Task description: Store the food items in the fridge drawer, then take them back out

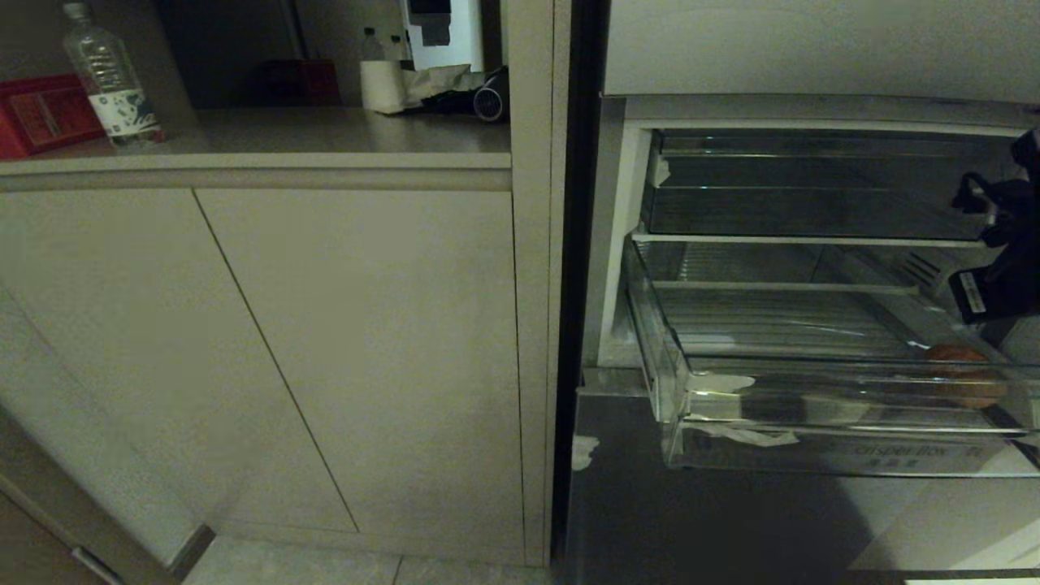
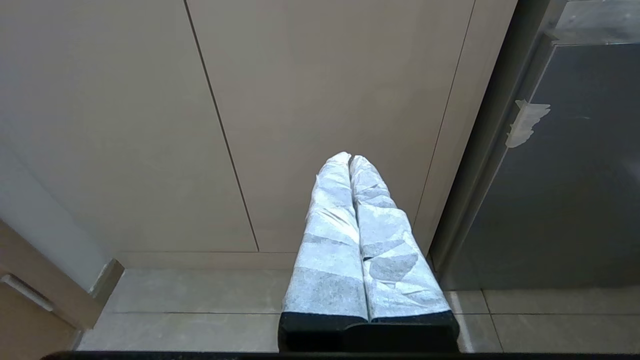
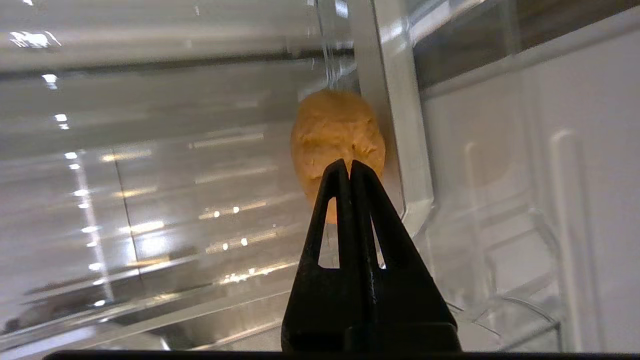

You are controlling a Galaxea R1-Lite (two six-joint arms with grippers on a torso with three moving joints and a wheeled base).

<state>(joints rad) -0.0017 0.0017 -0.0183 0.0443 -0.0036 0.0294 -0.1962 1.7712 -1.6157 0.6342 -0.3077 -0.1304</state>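
Next, my right gripper opens wide and then lowers its fingers around the orange-brown food item [image 3: 337,132], because it is closed and empty above the food item beside the drawer's side [image 3: 391,129].
The fridge drawer [image 1: 812,406], clear plastic with a ribbed bottom and whitish tape scraps on its front corner, is pulled out of the open fridge on the right. One food item, an oblong, lumpy orange-brown bread roll [image 1: 963,374], lies at the drawer's right end. In the right wrist view this bread roll [image 3: 335,135] rests against the drawer's side wall [image 3: 400,150]. My right gripper [image 3: 349,162] is shut and empty, its black tips pointing at the bread roll from just short of it. The right arm [image 1: 1003,268] reaches in over the drawer. My left gripper [image 2: 350,157], wrapped in white tape, is shut and empty, parked low facing the cabinet.
A clear bin [image 1: 812,187] sits above the drawer. A grey fridge door panel [image 1: 691,504] lies below it. Beige cabinet doors [image 1: 325,325] fill the left. On the counter stand a water bottle [image 1: 114,77], a red box [image 1: 41,114] and a paper roll [image 1: 382,85].
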